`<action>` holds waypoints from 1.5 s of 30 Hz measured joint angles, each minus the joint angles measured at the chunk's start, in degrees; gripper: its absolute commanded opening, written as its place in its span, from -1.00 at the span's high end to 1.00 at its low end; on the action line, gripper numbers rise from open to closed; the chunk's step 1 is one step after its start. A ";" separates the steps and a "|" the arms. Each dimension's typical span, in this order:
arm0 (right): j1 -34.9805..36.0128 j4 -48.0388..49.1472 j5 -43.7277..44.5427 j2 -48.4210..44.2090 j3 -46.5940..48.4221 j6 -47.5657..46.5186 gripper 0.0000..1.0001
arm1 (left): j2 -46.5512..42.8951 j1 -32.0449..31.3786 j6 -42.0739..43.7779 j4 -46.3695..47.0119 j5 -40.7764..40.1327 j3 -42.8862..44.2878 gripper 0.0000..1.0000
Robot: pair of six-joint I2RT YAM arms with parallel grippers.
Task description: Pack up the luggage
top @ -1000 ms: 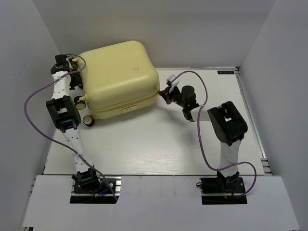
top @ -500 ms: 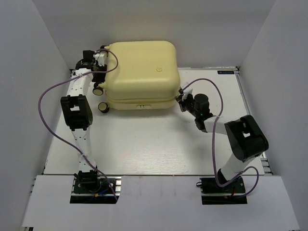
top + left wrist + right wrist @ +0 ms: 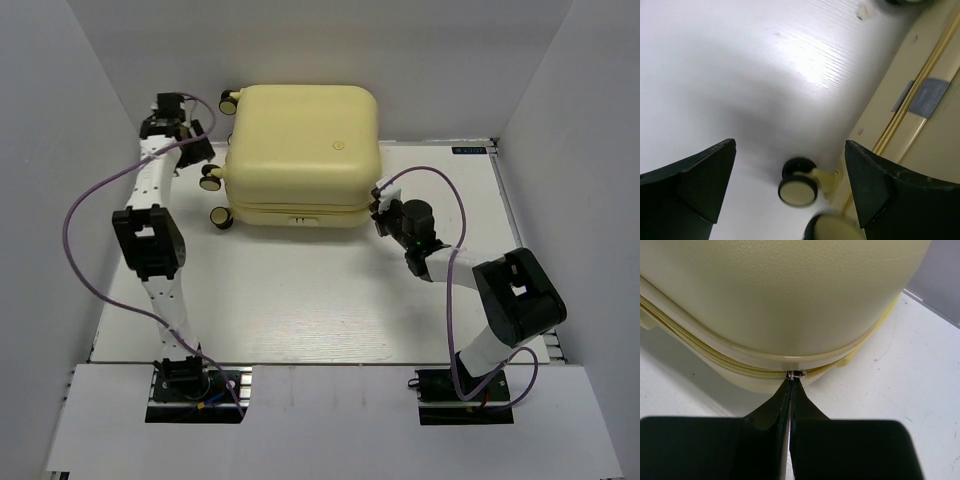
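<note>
My right gripper is holding the zipper pull [image 3: 797, 374] while the luggage's wheel end stands free. My left gripper should first grip the upper front wheel [image 3: 210, 178] to keep the luggage steady.
The luggage [image 3: 300, 150] is a pale yellow hard-shell case lying shut at the back of the table, its cream wheels [image 3: 212, 180] pointing left. My left gripper [image 3: 195, 148] hangs open just left of it, beside the wheels; in the left wrist view one wheel [image 3: 797, 189] lies below the gap of the left gripper [image 3: 790, 147], and the shell with its zip line [image 3: 920, 75] is on the right. My right gripper [image 3: 378, 205] sits at the luggage's front right corner. In the right wrist view that gripper [image 3: 791, 379] is shut on the metal zipper pull [image 3: 797, 374] under the shell [image 3: 780, 290].
White walls close in the table on the left, back and right. Purple cables [image 3: 80, 200] loop off both arms. A small label [image 3: 468, 150] sits at the table's back right edge. Bare tabletop [image 3: 300, 290] lies between the luggage and the arm bases.
The luggage has swung round and slid right, now square to the table. My left gripper opened, let go and rose. My right gripper stayed shut at the zip and followed the corner.
</note>
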 measured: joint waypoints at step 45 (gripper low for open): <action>2.89 1.27 2.47 -0.92 -1.53 0.81 1.00 | -15.91 -0.85 -52.28 2.38 11.76 -22.12 0.94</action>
